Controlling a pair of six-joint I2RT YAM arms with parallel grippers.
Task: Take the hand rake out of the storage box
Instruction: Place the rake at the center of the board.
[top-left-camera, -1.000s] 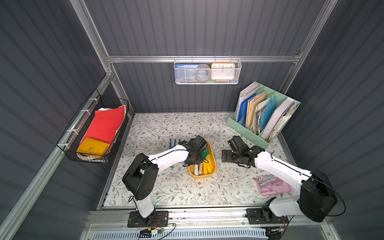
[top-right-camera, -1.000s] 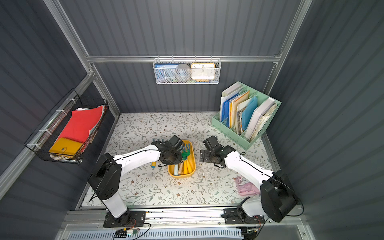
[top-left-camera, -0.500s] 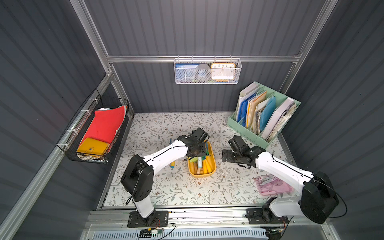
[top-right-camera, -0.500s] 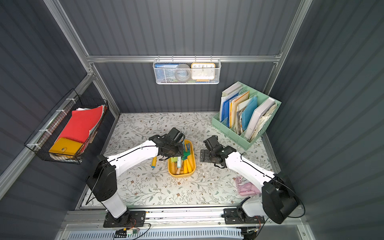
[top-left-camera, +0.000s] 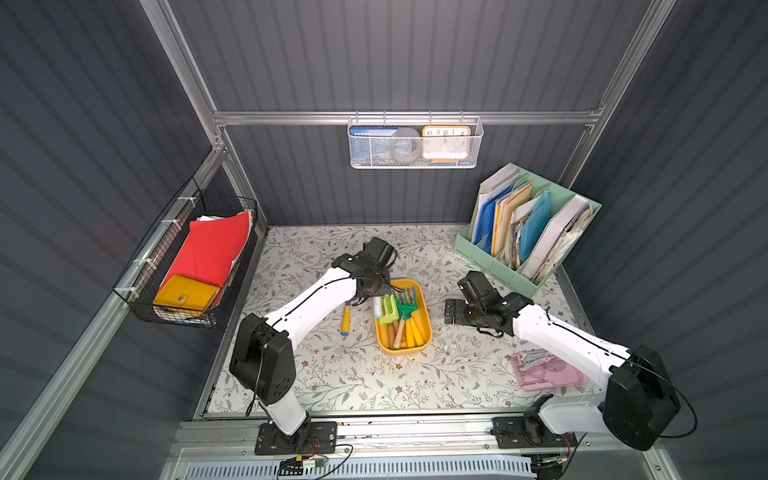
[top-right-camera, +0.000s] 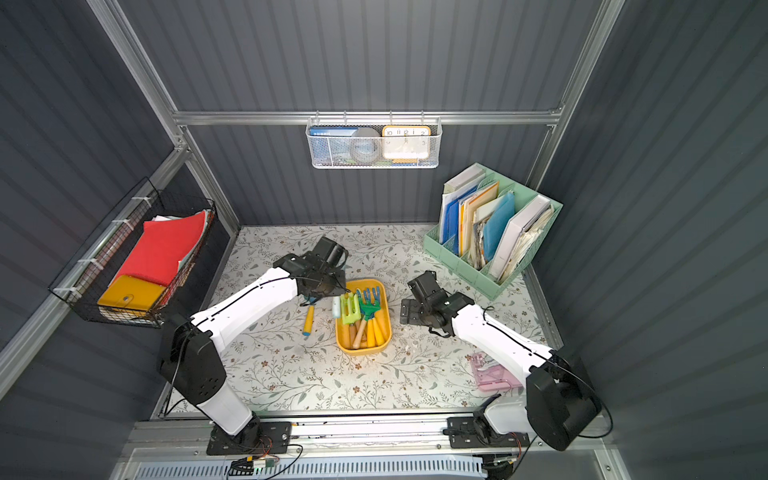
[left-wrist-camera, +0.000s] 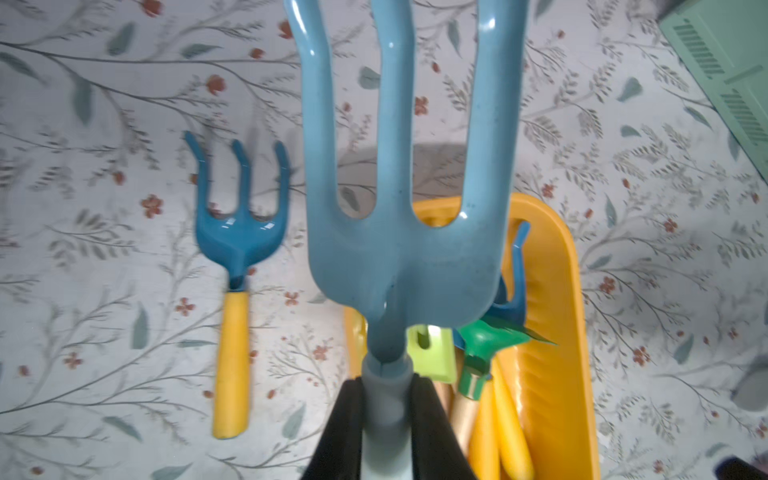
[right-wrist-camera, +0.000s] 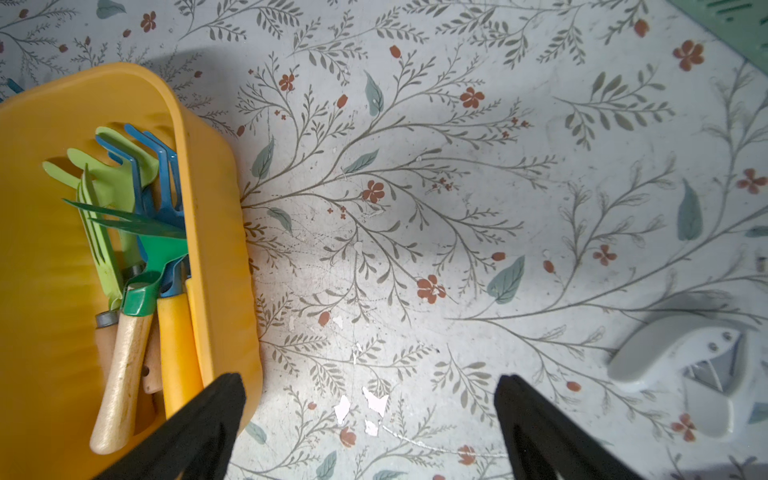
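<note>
The hand rake (left-wrist-camera: 392, 260) is clear of the storage box's tools, so my left gripper should keep going past the darker blue fork and let go in the free space (top-left-camera: 319, 324) beyond it.
The storage box (top-left-camera: 417, 347) is a shallow yellow tub in the middle of the flowered table, seen in both top views (top-right-camera: 380, 343). My left gripper (left-wrist-camera: 386, 415) is shut on the pale neck of a light blue three-pronged hand rake (left-wrist-camera: 399, 216). It holds the rake raised over the box's far-left end (left-wrist-camera: 552, 332). From above, the left gripper (top-left-camera: 371, 292) hides most of the rake; a pale handle (top-left-camera: 377, 308) shows below it. My right gripper (right-wrist-camera: 370, 415) stands open over bare table right of the box (right-wrist-camera: 208, 232), also seen in a top view (top-left-camera: 454, 311).
A darker blue fork with a yellow handle (top-left-camera: 346, 318) lies on the table left of the box. A green rake (top-left-camera: 405, 309) and other tools fill the box. A mint-green file organiser (top-left-camera: 523, 232) stands back right, a pink case (top-left-camera: 544, 370) front right, a wire basket (top-left-camera: 187, 266) on the left wall.
My left gripper has moved from over the box's middle toward its far-left end, with the light blue rake in it. The right arm has hardly moved.
</note>
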